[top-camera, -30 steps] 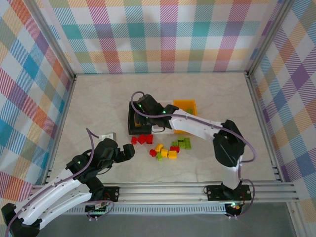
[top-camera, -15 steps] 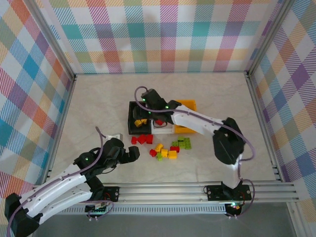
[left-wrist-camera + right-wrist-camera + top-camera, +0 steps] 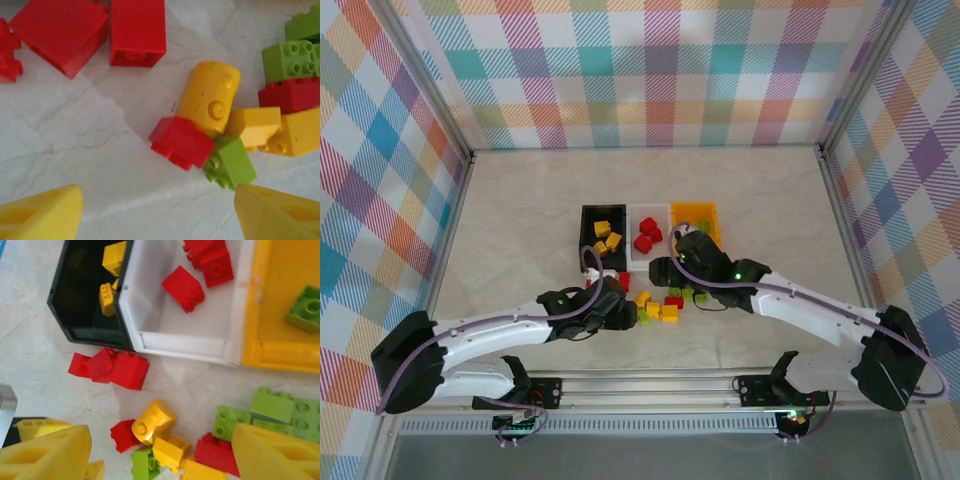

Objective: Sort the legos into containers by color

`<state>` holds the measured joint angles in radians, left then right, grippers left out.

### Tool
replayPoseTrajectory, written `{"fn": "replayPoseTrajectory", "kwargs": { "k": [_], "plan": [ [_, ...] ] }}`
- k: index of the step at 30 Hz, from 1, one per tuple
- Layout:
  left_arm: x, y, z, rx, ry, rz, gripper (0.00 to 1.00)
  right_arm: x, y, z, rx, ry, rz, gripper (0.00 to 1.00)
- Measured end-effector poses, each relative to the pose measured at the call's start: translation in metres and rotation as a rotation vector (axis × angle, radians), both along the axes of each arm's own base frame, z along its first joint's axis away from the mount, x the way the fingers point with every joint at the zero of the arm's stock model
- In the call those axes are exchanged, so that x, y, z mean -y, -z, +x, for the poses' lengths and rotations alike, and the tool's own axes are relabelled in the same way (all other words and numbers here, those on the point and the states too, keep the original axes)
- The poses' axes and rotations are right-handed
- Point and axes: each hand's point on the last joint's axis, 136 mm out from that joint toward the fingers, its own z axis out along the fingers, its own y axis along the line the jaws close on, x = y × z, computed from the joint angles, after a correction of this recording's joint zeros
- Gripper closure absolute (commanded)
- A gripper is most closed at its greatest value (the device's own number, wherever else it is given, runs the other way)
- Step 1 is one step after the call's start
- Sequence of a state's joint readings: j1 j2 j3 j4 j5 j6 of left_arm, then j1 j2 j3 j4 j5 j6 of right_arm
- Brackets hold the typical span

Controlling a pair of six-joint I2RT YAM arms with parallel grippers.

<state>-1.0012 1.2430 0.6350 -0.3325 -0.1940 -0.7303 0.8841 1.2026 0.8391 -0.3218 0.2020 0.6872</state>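
Note:
Next, my left gripper works the small red brick [image 3: 182,142] free before taking it squarely, because the brick lies slanted against the yellow cylinder brick and green brick [image 3: 213,140].
Loose legos [image 3: 660,303] in red, yellow and lime green lie just in front of three containers: a black one [image 3: 588,240] with yellow bricks, a white one [image 3: 632,232] with red bricks, and an orange-yellow one [image 3: 712,213] with a green brick. My left gripper [image 3: 613,306] is open at the pile's left edge. In its wrist view a small red brick [image 3: 181,141] and a yellow cylinder brick [image 3: 210,95] lie ahead of the open left gripper [image 3: 157,217]. My right gripper [image 3: 162,440] is open low over the pile, with nothing held.
Three red bricks [image 3: 112,367] sit close to the black container's [image 3: 65,305] front wall. Green bricks [image 3: 280,407] lie by the orange-yellow container [image 3: 280,360]. The white container's [image 3: 185,342] front rim is near the pile. Bare tabletop [image 3: 520,200] surrounds the group.
My right gripper has opened and drawn back from above the containers to the loose pile. My left arm has swung right up to the pile, its jaws narrowing a little.

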Motion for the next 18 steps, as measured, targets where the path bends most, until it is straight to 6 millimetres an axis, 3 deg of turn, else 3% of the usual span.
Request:
{"fn": "replayPoseTrajectory", "kwargs": {
  "k": [10,12,16,18],
  "plan": [
    [0.008,0.022,0.016,0.022,0.003,0.090,0.34,0.017,-0.006,-0.008,0.015,0.046,0.036,0.25],
    [0.002,0.022,0.015,0.032,-0.009,0.097,0.36,0.018,-0.005,-0.009,0.012,0.048,0.036,0.25],
    [-0.031,0.018,0.004,0.047,-0.044,0.142,0.36,0.019,-0.006,-0.009,0.018,0.052,0.038,0.25],
    [-0.044,0.012,-0.002,0.054,-0.051,0.145,0.29,0.019,-0.007,-0.009,0.020,0.053,0.038,0.25]
  ]
}}
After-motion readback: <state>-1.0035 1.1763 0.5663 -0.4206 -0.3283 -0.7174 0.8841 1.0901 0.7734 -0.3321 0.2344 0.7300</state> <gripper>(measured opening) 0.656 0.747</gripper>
